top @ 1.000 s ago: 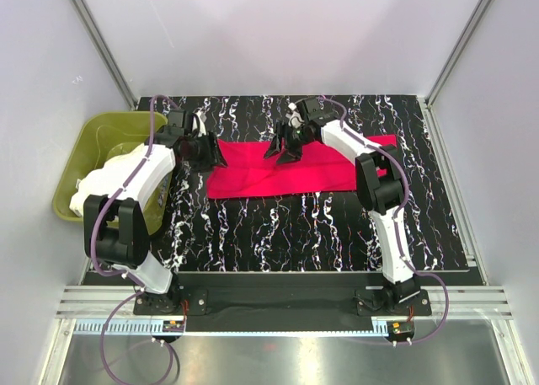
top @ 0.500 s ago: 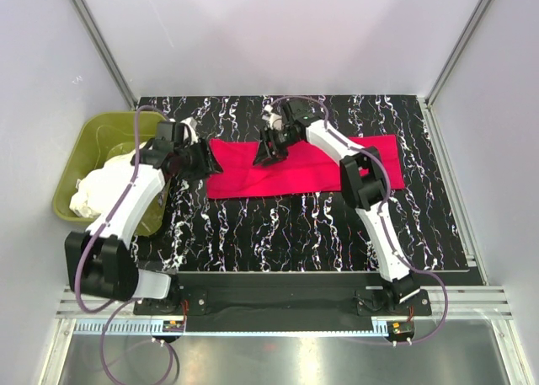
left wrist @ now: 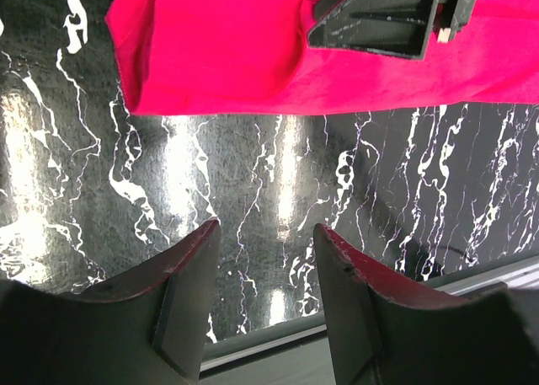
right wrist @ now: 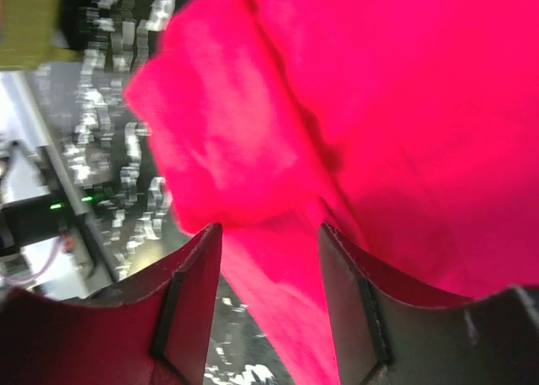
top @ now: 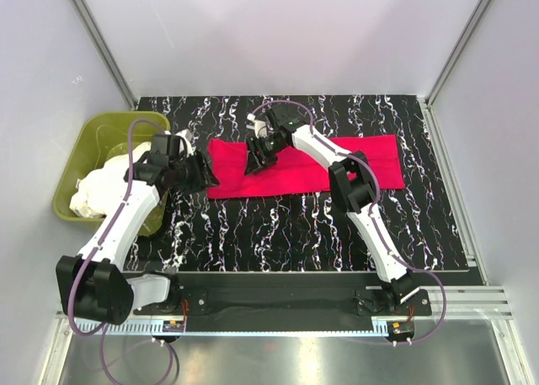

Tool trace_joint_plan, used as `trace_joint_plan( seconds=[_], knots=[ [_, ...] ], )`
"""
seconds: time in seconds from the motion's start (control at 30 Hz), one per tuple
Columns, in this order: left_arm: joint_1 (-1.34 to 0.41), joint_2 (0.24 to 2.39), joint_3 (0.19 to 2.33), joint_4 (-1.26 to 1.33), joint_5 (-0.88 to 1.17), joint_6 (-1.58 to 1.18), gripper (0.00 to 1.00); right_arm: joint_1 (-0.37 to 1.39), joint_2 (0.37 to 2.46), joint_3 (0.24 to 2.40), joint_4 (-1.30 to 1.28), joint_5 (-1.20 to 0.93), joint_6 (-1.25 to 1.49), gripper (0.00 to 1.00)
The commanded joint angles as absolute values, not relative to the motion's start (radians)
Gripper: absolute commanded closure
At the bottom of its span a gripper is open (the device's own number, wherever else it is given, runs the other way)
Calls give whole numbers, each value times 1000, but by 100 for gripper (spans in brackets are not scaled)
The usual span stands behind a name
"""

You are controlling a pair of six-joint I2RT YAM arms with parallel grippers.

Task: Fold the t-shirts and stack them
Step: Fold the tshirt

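The robot's right gripper is crowding the rumpled flap at the crimson-red t-shirt's end (right wrist: 244,153), so it should move back while the left gripper takes the flap's loose edge (right wrist: 261,218) first.
The crimson-red t-shirt (top: 286,179) lies folded into a long strip across the far half of the table. My right gripper (top: 255,162) hovers over its left part, open, with red cloth (right wrist: 379,107) under and between the fingertips but not pinched. My left gripper (top: 205,173) sits just off the shirt's left end, open with nothing in it; in the left wrist view only bare table shows between its fingers (left wrist: 189,267), and the shirt's end (left wrist: 219,56) lies ahead. White t-shirts (top: 105,187) are heaped in the tub.
The olive-green tub (top: 67,179) stands on the table, at its left edge, beside my left arm. The black marbled table (top: 295,233) is bounded by a metal rail at the near edge and grey walls on both sides. The right gripper's black body (left wrist: 379,14) shows in the left wrist view.
My right gripper has slid left along the red shirt toward its left end, its jaws narrowing slightly. The left arm has swung outward, its gripper shifting slightly nearer.
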State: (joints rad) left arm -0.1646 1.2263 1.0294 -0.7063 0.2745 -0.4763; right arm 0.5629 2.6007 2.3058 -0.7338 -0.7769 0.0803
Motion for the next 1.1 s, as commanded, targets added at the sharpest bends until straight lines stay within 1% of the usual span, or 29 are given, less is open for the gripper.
trace_joint_plan(
  seconds=[0.0, 0.17, 0.2, 0.23, 0.3, 0.33, 0.4, 0.43, 0.47, 0.5, 0.57, 0.63, 0.7, 0.73, 0.77, 0.87, 1.07],
  knots=[
    [-166, 1186, 1008, -687, 258, -483, 47, 560, 2586, 2361, -776, -664, 9, 44],
    [-166, 1189, 996, -669, 265, -489, 47, 560, 2565, 2352, -784, -601, 5, 51],
    [-166, 1193, 996, -666, 268, -489, 47, 560, 2565, 2361, -791, -591, 18, 53],
    [-166, 1206, 993, -663, 275, -489, 47, 560, 2569, 2374, -802, -592, 61, 60],
    [-166, 1221, 996, -643, 291, -486, 47, 560, 2560, 2384, -815, -609, 115, 64],
    [-166, 1250, 996, -626, 348, -479, 47, 561, 2545, 2372, -804, -598, 186, 62],
    [-172, 1296, 1014, -581, 390, -451, 45, 560, 2485, 2321, -779, -571, 245, 57],
    [-196, 1358, 1055, -581, 376, -436, 41, 560, 2462, 2301, -776, -545, 299, 55],
    [-216, 1391, 1081, -597, 358, -417, 40, 557, 2418, 2274, -778, -540, 316, 51],
    [-242, 1423, 1110, -606, 330, -372, 37, 555, 2399, 2269, -791, -535, 333, 49],
    [-333, 1526, 1201, -636, 191, -327, 35, 537, 2363, 2272, -865, -502, 382, 45],
    [-406, 1630, 1286, -664, 48, -275, 35, 493, 2335, 2258, -905, -509, 418, 44],
    [-431, 1687, 1327, -669, -12, -235, 35, 448, 2266, 2177, -916, -537, 442, 44],
    [-448, 1733, 1351, -660, -76, -221, 35, 405, 2235, 2136, -905, -573, 458, 44],
    [-452, 1753, 1364, -658, -98, -209, 35, 384, 2171, 2047, -876, -586, 468, 44],
    [-466, 1802, 1381, -629, -127, -150, 36, 319, 2053, 1878, -835, -627, 474, 44],
    [-483, 1874, 1397, -583, -94, -97, 45, 287, 1901, 1642, -813, -627, 419, 44]
  ],
)
